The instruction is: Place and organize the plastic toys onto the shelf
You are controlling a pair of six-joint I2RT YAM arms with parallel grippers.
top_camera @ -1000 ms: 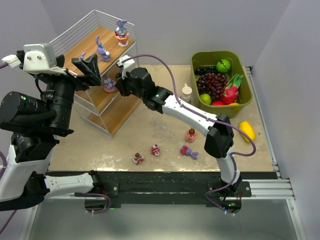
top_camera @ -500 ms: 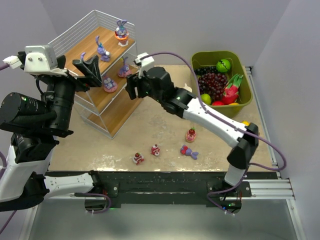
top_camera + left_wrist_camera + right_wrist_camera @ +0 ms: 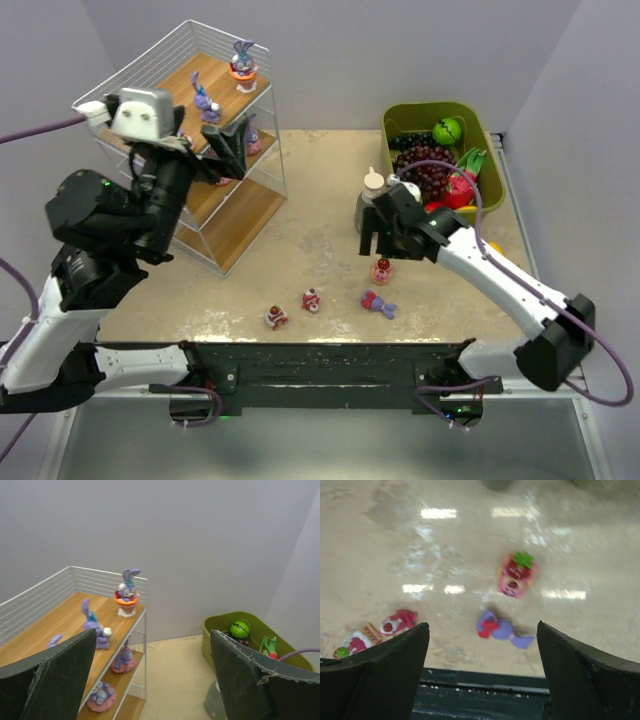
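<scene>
Next, the left gripper grabs the purple bunny (image 3: 384, 306) by the red bow (image 3: 371, 299) and raises it to the robot's open right gripper, because the bunny is lying flat on its side.
The shelf (image 3: 235, 215) stands at the back left, and purple bunnies sit on its top board (image 3: 242, 62) (image 3: 205, 103). In the left wrist view, two more bunnies on pink bases (image 3: 121, 660) (image 3: 101, 696) rest on the middle board. On the table lie a pink cake piece (image 3: 381, 270), a purple bunny on its side (image 3: 378, 303) and two red-and-white pieces (image 3: 311, 299) (image 3: 276, 317). My right gripper (image 3: 375, 235) hovers open and empty just behind the cake piece (image 3: 516, 575) and the lying bunny (image 3: 502, 629). My left gripper (image 3: 232, 150) is open and empty beside the shelf's upper tiers.
An olive-green bin (image 3: 440, 108) of fake fruit stands at the back right. A small pale bottle (image 3: 373, 185) stands left of it, close behind my right gripper. The table's dark front edge (image 3: 320, 350) runs just below the loose toys.
My right arm pulled away from the shelf's middle tier, swung right and down over the table toys, and opened. A bunny stays on that tier. My left arm shifted right toward the shelf.
</scene>
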